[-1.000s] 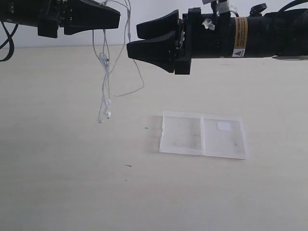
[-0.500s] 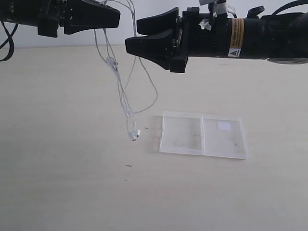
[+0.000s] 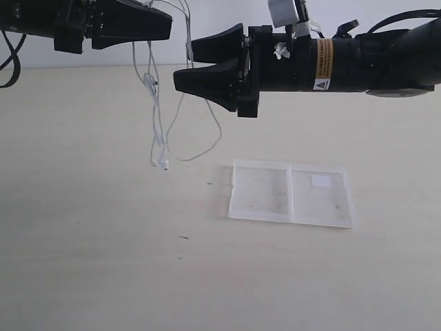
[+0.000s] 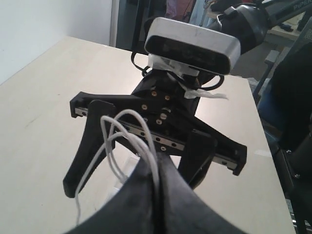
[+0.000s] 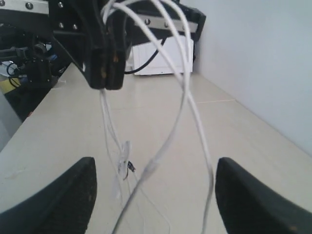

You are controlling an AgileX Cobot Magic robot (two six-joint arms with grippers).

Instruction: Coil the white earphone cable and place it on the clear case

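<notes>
The white earphone cable (image 3: 158, 114) goes up in a round bow (image 3: 185, 8) above the robot's left gripper, so I expect the cable's loops to stay arched when the robot carries it away.
The white earphone cable (image 3: 153, 103) hangs in loops from my left gripper (image 3: 169, 27), which is shut on it high above the table. Its earbuds (image 3: 162, 164) dangle just over the tabletop, left of the clear case (image 3: 265, 194). The case lies flat, with a white sticker (image 3: 321, 181) on its right panel. My right gripper (image 3: 184, 65) is open, facing the left one, with strands hanging at its fingertips. In the right wrist view the cable (image 5: 187, 97) drops between the wide-apart jaws of my right gripper (image 5: 156, 195). The left wrist view shows the cable (image 4: 114, 141) pinched in my left gripper (image 4: 158, 170).
A pale wooden tabletop (image 3: 103, 262) stretches under both arms, with a white wall behind it. Two tiny dark specks (image 3: 184, 238) lie on the table near the case.
The hanging cable swung right toward the case, then back left, earbuds now higher. My right gripper has shifted slightly left and down toward the strands. The left gripper has stayed put.
</notes>
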